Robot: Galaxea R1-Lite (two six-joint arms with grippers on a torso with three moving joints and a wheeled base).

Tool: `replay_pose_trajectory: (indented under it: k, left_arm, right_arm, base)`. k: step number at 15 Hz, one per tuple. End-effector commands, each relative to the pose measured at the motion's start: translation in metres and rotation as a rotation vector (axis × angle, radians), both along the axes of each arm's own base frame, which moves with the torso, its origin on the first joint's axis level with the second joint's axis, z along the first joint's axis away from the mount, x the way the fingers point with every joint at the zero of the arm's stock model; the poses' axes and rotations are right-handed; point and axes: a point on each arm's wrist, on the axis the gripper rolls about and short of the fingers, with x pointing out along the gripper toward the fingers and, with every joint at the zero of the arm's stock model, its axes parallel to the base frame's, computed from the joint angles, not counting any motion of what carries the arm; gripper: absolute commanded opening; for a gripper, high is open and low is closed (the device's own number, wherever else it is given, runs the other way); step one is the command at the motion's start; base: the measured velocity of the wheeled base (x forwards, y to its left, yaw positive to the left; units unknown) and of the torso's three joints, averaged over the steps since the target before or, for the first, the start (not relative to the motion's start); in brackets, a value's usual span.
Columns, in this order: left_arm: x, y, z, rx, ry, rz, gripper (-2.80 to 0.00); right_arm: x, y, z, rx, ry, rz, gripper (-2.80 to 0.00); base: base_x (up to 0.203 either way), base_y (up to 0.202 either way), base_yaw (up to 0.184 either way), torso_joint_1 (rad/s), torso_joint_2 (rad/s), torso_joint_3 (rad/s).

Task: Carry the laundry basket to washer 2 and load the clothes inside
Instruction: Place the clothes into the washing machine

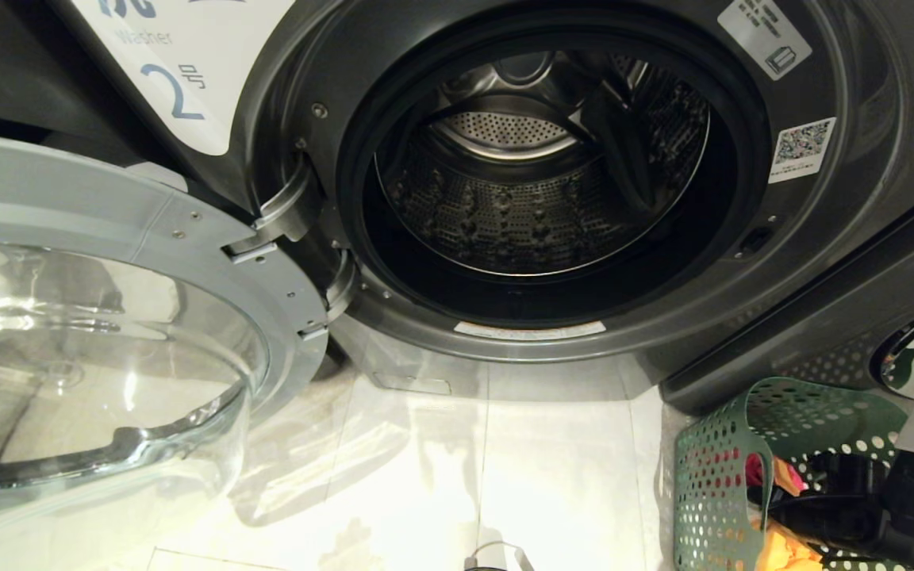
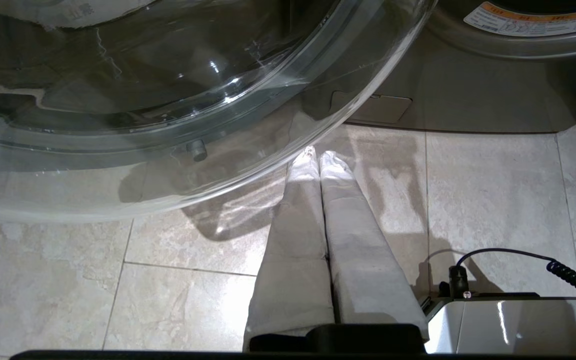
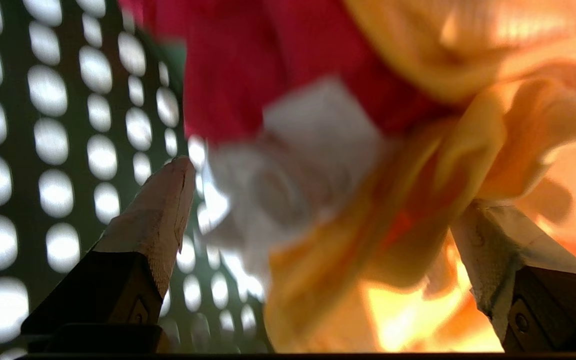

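Observation:
I should reach down next until the clothes (image 3: 340, 240) fill the gap between my right gripper's fingers, then close them. The open fingers are on both sides of the white piece (image 3: 292, 186) and the yellow-orange fold.
Washer 2 (image 1: 838, 238) stands in front of me with its glass door (image 1: 108, 333) swung open to the left and its steel drum (image 1: 536, 206) bare. The dark green laundry basket (image 1: 711, 476) sits on the floor at the lower right. My right arm (image 1: 862, 507) reaches down into it. My right gripper (image 3: 324, 184) is open, its fingers either side of the clothes: a red piece (image 3: 248, 65), a white one (image 3: 308, 165) and a yellow-orange one (image 3: 468, 125). My left gripper (image 2: 316, 156) is shut and empty, low over the floor beneath the door's edge.
Another dark machine (image 1: 822, 317) with a chrome-rimmed door (image 1: 909, 349) stands right behind the basket. The open glass door overhangs the floor on the left. Pale floor tiles (image 1: 505, 476) lie between door and basket. My white base (image 2: 518, 325) and a coiled cable (image 2: 575, 280) show beside the left gripper.

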Motion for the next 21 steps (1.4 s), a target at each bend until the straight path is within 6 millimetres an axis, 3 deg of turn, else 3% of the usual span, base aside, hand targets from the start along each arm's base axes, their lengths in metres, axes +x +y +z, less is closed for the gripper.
replay_pose_trajectory:
  k: [1,11,17,18,21]
  left_arm:
    - [0.0,0.0,0.0,0.0,0.001,0.0,-2.8]
    - [0.0,0.0,0.0,0.0,0.002,0.0,-2.8]
    - [0.0,0.0,0.0,0.0,-0.001,0.0,-2.8]
    - [0.0,0.0,0.0,0.0,0.0,0.0,-2.8]
    - [0.0,0.0,0.0,0.0,0.001,0.0,-2.8]
  right_arm:
    - [0.004,0.002,-0.019,-0.002,0.002,-0.046,0.0]
    - [0.026,0.002,-0.062,0.02,0.057,-0.061,0.0]
    - [0.023,0.003,-0.076,-0.041,0.099,-0.036,0.0]
    - [0.023,0.003,-0.077,-0.044,0.102,-0.037,-2.8]
    - [0.024,0.002,-0.076,-0.06,0.101,-0.037,-2.8]
  base:
    - [0.0,0.0,0.0,0.0,0.0,0.0]
    - [0.0,0.0,0.0,0.0,0.0,0.0]
    - [0.0,0.0,0.0,0.0,0.0,0.0]
    - [0.0,0.0,0.0,0.0,0.0,0.0]
    - [0.0,0.0,0.0,0.0,0.0,0.0]
